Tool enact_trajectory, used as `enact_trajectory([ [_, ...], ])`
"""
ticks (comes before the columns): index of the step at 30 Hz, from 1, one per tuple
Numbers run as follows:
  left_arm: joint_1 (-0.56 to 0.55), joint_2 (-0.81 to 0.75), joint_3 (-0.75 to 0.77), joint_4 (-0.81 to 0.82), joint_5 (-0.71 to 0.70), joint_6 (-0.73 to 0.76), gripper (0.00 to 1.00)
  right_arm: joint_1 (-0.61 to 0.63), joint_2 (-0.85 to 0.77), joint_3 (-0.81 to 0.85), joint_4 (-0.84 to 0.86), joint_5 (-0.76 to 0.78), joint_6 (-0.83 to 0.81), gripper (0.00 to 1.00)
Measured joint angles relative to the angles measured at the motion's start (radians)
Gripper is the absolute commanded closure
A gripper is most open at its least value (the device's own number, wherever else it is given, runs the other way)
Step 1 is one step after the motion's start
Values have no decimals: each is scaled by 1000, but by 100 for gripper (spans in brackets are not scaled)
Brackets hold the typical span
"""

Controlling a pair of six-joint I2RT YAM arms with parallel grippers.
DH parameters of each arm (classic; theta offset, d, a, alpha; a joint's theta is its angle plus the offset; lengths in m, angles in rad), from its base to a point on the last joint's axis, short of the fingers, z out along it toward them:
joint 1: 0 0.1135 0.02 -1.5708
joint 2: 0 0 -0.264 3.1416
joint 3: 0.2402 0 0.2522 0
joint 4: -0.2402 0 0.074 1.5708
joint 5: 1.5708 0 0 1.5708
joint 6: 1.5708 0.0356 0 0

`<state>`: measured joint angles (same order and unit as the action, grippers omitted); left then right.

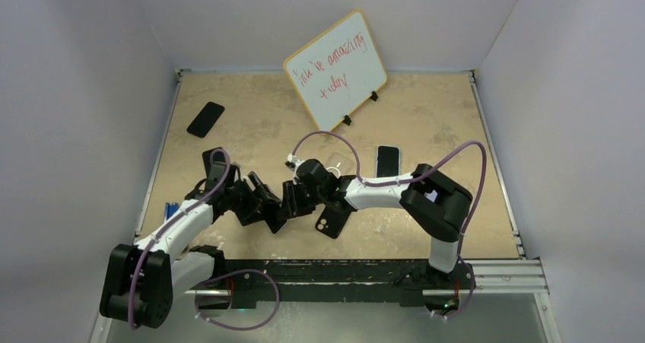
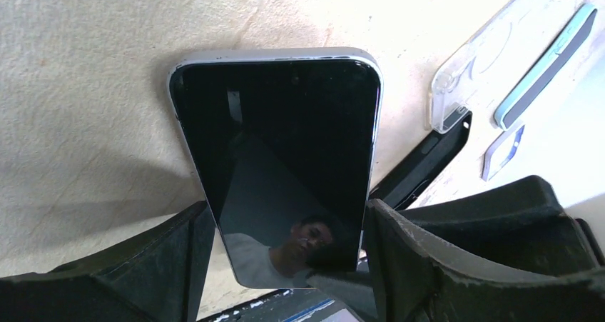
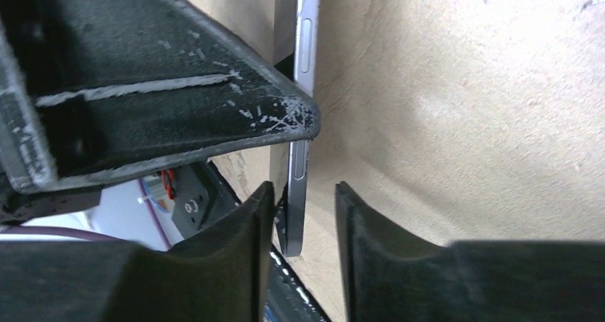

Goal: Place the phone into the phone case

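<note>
The clear case lies partly over the black phone case's end [image 2: 456, 121], so my right gripper should pick up the phone first, before my left gripper pulls the clear case away [image 2: 484, 59].
My left gripper [image 2: 285, 208] is shut on the phone [image 2: 278, 143], one finger on each long edge, with the dark screen facing the wrist camera. The phone hangs a little above the tan table. In the right wrist view I see its thin metal side [image 3: 295, 193] between the fingers of my right gripper [image 3: 303, 193], which is open. One pad is close to the phone's screen and a gap shows on the other side. A black phone case [image 1: 332, 220] [image 2: 421, 168] lies on the table just beyond. A clear case [image 2: 464, 86] lies further off.
A second phone with a teal edge [image 1: 388, 159] [image 2: 546, 65] lies beside the clear case. A black phone [image 1: 205, 119] rests at the far left. A whiteboard [image 1: 335, 69] stands at the back. The two grippers [image 1: 293, 198] are crowded together at mid-table.
</note>
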<state>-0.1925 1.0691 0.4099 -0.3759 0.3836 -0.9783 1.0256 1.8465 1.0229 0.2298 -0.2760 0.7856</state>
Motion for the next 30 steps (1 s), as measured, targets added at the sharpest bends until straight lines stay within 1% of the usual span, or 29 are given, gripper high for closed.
enact_trajectory([
  [3,0,-11,-3,10,10,-2,41,0,6,0,1,-6,9,92],
  [4,0,-15,-3,14,12,-1,36,0,6,0,3,-7,10,99],
  [8,1,-43,-3,17,11,17,18,-4,5,-9,41,-39,23,100],
  [10,1,-60,-2,11,8,28,14,-7,2,-19,66,-56,27,100],
  [15,-1,-100,44,-29,14,77,15,-10,-50,-90,68,-45,34,100],
  [20,-1,-101,111,-3,48,118,16,-60,-165,-182,10,-31,37,100],
  [21,-1,-99,114,3,55,125,18,-76,-194,-190,-10,-27,37,100],
  [23,-1,-93,114,9,61,126,26,-103,-259,-197,-53,-16,33,100],
  [25,-1,-84,114,26,65,122,31,-123,-332,-197,-96,19,32,100],
  [30,-17,-21,114,99,48,123,37,-129,-539,-231,-208,182,66,100],
])
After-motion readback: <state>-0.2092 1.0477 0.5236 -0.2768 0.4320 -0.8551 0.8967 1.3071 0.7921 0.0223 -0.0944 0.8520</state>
